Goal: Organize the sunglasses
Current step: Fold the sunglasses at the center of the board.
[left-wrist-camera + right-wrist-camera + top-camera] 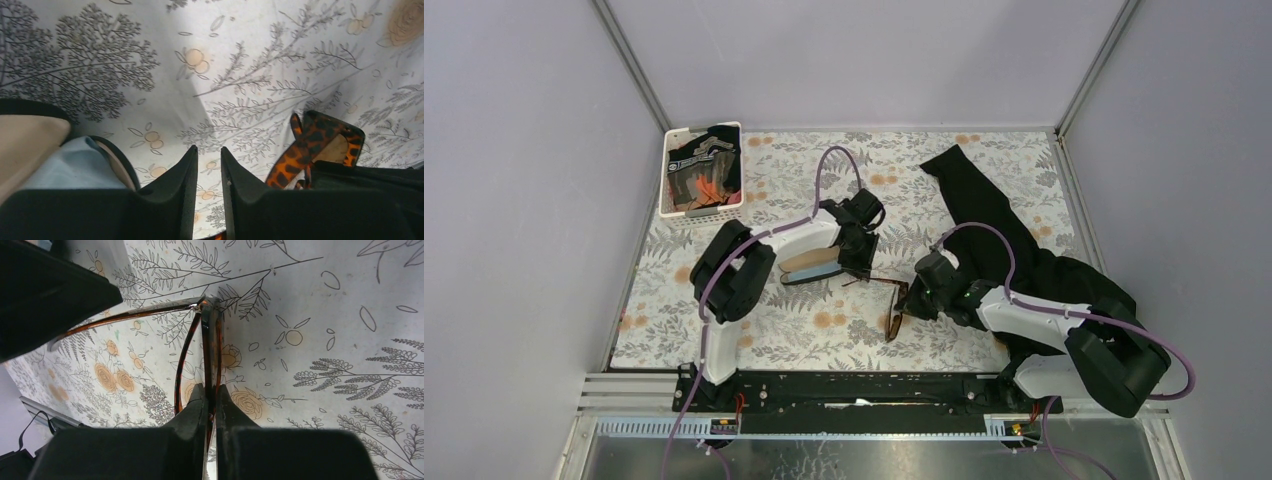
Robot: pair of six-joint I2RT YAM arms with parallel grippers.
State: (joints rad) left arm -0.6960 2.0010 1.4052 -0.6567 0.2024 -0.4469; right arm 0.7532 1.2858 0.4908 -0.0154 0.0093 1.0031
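One sunglasses arm stands open from the front frame, so my left gripper should fold that arm before my right gripper opens and takes frame and arms together.
The sunglasses, with a thin amber tortoise frame, are held just above the flowered table between both grippers. My right gripper is shut on the front frame, which shows edge-on in the right wrist view between the fingers of that gripper. One slim arm stands open and runs left to my left gripper. In the left wrist view the left gripper has its jaws nearly together, with a bit of amber arm deep between them. The frame lies to its right.
The open black case with a beige lining and the light-blue cloth lies just left of the left gripper. A white basket of dark items stands far left. A black garment covers the right side.
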